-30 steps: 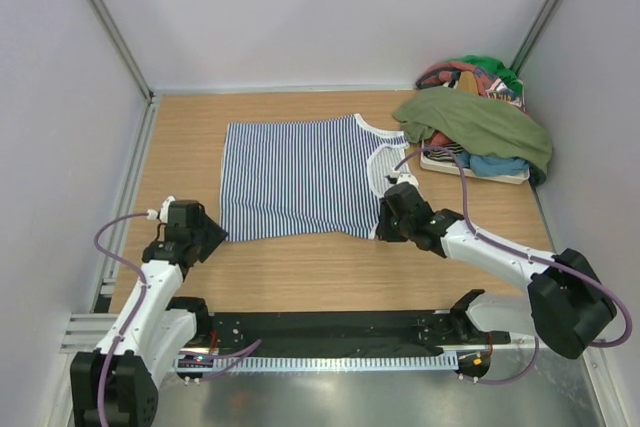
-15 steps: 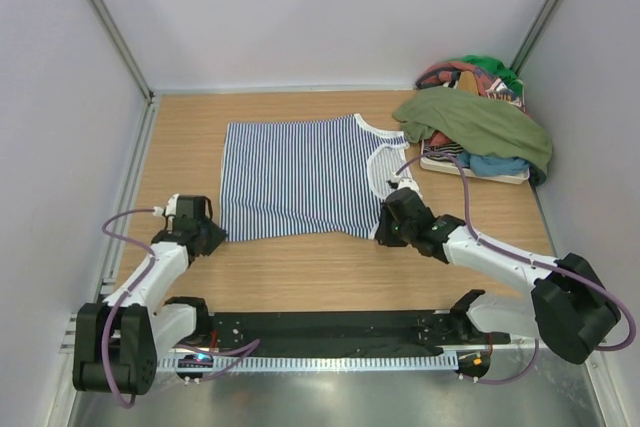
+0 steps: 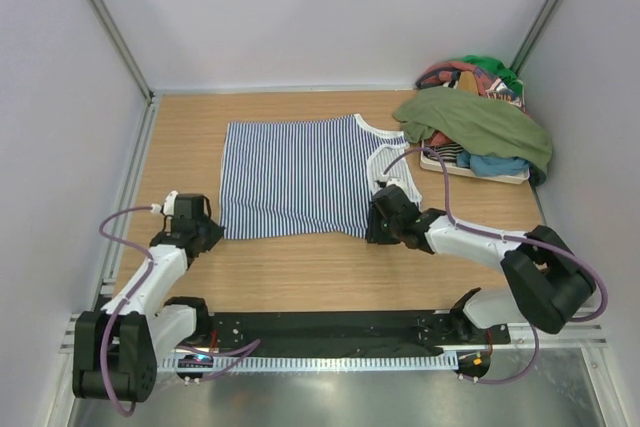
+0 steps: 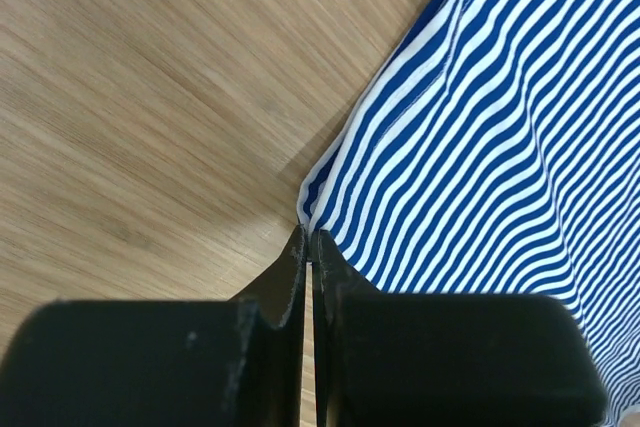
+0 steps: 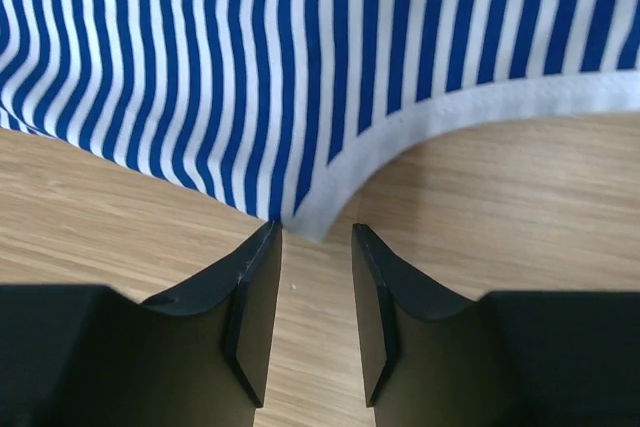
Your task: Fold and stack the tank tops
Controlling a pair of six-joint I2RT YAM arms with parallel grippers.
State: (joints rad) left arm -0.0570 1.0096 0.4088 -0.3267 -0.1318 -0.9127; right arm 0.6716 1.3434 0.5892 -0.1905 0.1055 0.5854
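Note:
The white-trimmed corner (image 5: 312, 222) only just reaches the ends of the right gripper's fingers, so the robot should move the open fingers farther (image 5: 322, 193) around it and pinch before both grippers fold the top.
The navy-and-white striped tank top (image 3: 290, 177) lies flat on the wooden table, hem to the left and white-trimmed straps to the right. My left gripper (image 3: 207, 235) is shut, its tips pinching the very near-left hem corner (image 4: 306, 209); the stripes fill the right of the left wrist view. My right gripper (image 3: 372, 228) stands open at the near-right corner, where the white-trimmed point of cloth (image 5: 312, 215) sits just ahead of and between its fingertips (image 5: 262, 237). The olive green tank top (image 3: 478, 123) is draped over a pile at the back right.
Under the olive top is a heap of other clothes (image 3: 470, 72) in a white basket (image 3: 475, 166) in the back right corner. White walls with metal rails (image 3: 130, 172) close in the table. Bare wood (image 3: 300, 272) runs between the striped top and the arm bases.
My left gripper has closed at the hem corner. My right gripper has slid left to the trimmed corner and its jaws are closing. The striped top has hardly moved.

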